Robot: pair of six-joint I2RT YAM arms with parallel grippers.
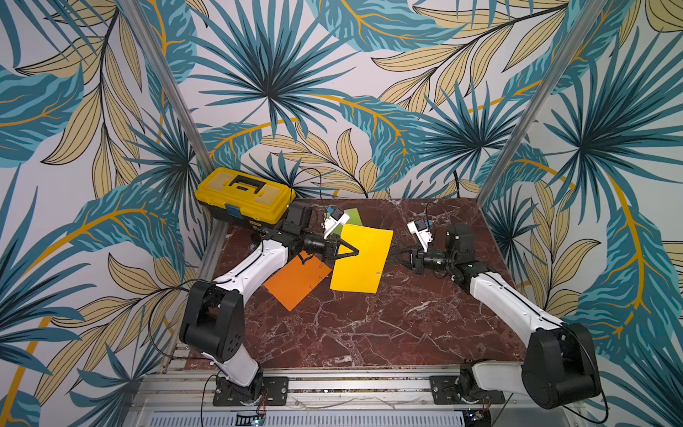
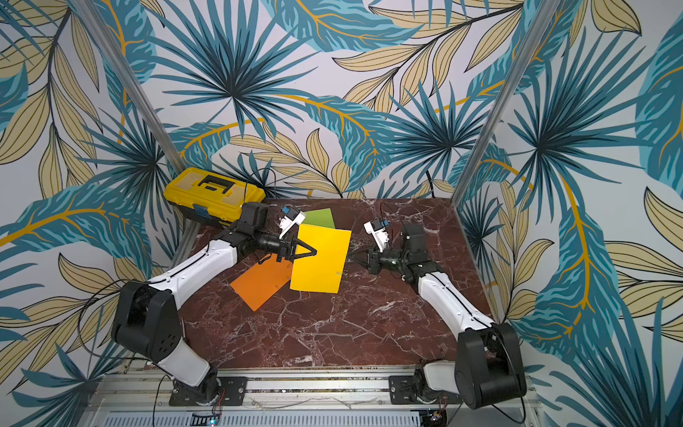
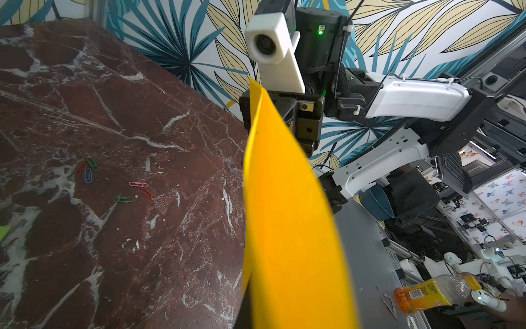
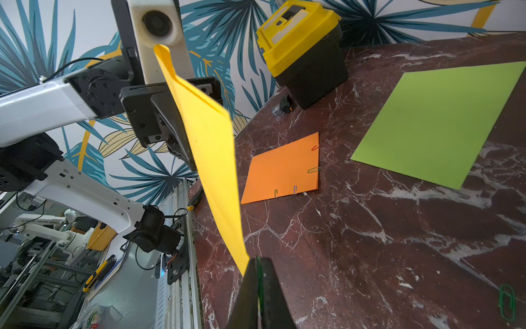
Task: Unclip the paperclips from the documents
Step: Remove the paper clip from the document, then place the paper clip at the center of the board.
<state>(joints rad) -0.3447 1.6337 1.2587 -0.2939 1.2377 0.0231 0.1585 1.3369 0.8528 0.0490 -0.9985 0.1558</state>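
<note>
My right gripper should keep going down, as the green paperclip (image 4: 260,290) is clear of the yellow document's edge, and let go of it beside the loose paperclips (image 3: 135,192).
The golden yellow document (image 1: 360,258) hangs lifted over the table between both grippers. My left gripper (image 1: 356,252) is shut on its left edge; in the left wrist view the sheet (image 3: 287,213) covers the jaws. At the sheet's right edge my right gripper (image 1: 394,255) is shut on a green paperclip (image 4: 258,266), a thin green strip between the black fingers. A silvery paperclip (image 1: 379,273) sits on the yellow sheet's lower right edge. Flat on the table, the orange document (image 4: 284,171) carries several paperclips (image 4: 313,170) along two edges. The lime green document (image 4: 438,125) lies flat at the back.
A yellow toolbox (image 1: 245,196) stands at the table's back left corner. Several loose coloured paperclips (image 3: 88,171) lie on the marble (image 1: 369,325) to the right of the sheets. Another loose green paperclip (image 4: 507,303) lies near my right gripper.
</note>
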